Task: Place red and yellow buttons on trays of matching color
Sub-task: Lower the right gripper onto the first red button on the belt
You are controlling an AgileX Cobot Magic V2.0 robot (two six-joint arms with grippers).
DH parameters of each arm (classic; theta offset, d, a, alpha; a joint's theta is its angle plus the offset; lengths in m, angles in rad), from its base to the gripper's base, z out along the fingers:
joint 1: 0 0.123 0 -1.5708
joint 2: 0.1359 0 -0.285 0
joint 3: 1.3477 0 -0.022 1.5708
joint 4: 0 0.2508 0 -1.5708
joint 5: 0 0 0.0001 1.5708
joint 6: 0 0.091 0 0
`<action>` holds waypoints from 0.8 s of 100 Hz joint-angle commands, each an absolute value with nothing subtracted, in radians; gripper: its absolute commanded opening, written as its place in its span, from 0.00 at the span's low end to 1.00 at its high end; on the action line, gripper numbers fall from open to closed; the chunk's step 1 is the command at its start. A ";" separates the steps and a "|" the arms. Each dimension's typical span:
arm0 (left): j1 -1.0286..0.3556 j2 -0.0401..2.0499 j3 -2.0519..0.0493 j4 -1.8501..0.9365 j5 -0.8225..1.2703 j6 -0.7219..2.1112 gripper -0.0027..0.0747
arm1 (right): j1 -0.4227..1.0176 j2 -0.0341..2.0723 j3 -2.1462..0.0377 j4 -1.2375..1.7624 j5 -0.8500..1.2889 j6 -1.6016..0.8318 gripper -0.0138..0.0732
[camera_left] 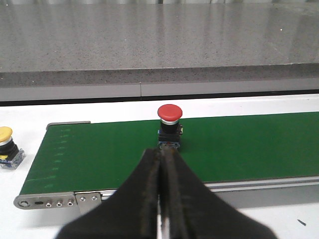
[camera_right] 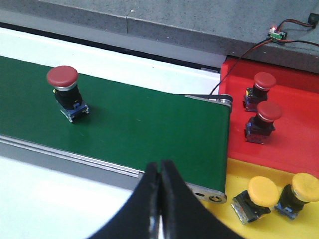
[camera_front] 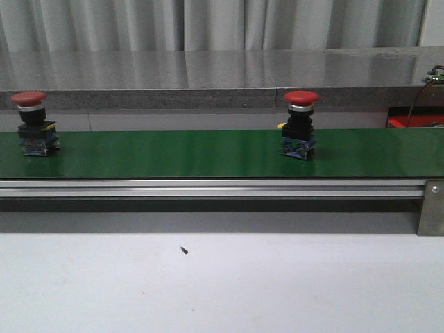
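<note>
My right gripper should pick up the red button nearer the red tray (camera_front: 300, 125) (camera_front: 416, 121), because that tray is at the other end of the belt, far from my left gripper.
Two red buttons stand on the green belt (camera_front: 173, 152), one at the left (camera_front: 31, 125) and one right of the middle (camera_front: 300, 125). My left gripper (camera_left: 160, 152) is shut and empty, just short of the belt, with a red button (camera_left: 169, 124) straight beyond it. My right gripper (camera_right: 160, 164) is shut and empty over the belt's near rail. A red button (camera_right: 65, 92) stands on the belt far to one side. The red tray (camera_right: 299, 144) holds two red buttons (camera_right: 259, 89). The yellow tray (camera_right: 239, 174) holds two yellow buttons (camera_right: 259, 196).
A yellow button (camera_left: 7, 147) sits on the white table past the belt's left end. A grey stone ledge (camera_front: 222, 69) runs behind the belt. A small circuit board with wires (camera_right: 274, 34) lies on the ledge behind the red tray. Neither gripper shows in the front view.
</note>
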State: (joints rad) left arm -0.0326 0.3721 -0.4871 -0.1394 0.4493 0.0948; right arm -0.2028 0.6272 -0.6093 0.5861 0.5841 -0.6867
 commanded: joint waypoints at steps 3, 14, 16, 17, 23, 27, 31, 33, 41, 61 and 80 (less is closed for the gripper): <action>-0.041 0.376 -0.513 -0.141 0.370 0.094 0.01 | -0.202 0.637 -0.638 0.637 0.540 -0.691 0.09; -0.041 0.376 -0.513 -0.141 0.370 0.094 0.01 | -0.202 0.676 -0.666 0.638 0.591 -0.691 0.24; -0.041 0.376 -0.513 -0.141 0.369 0.094 0.01 | -0.202 0.686 -0.675 0.638 0.604 -0.691 0.28; -0.041 0.376 -0.513 -0.141 0.367 0.094 0.01 | -0.202 0.690 -0.678 0.639 0.609 -0.691 0.30; -0.041 0.376 -0.513 -0.141 0.362 0.094 0.01 | -0.202 0.727 -0.711 0.642 0.651 -0.691 0.46; -0.041 0.376 -0.513 -0.141 0.357 0.094 0.01 | -0.202 0.754 -0.732 0.644 0.675 -0.691 0.56; -0.041 0.376 -0.513 -0.141 0.355 0.094 0.01 | -0.202 0.777 -0.759 0.647 0.693 -0.691 0.63; -0.041 0.376 -0.513 -0.141 0.355 0.094 0.01 | -0.202 0.793 -0.773 0.650 0.703 -0.691 0.66; -0.041 0.376 -0.513 -0.141 0.355 0.094 0.01 | -0.202 0.864 -0.827 0.657 0.744 -0.691 0.71; -0.041 0.376 -0.513 -0.141 0.355 0.094 0.01 | -0.202 1.040 -0.961 0.661 0.814 -0.691 0.71; -0.041 0.376 -0.513 -0.141 0.355 0.094 0.01 | -0.199 1.202 -1.053 0.660 0.827 -0.698 0.76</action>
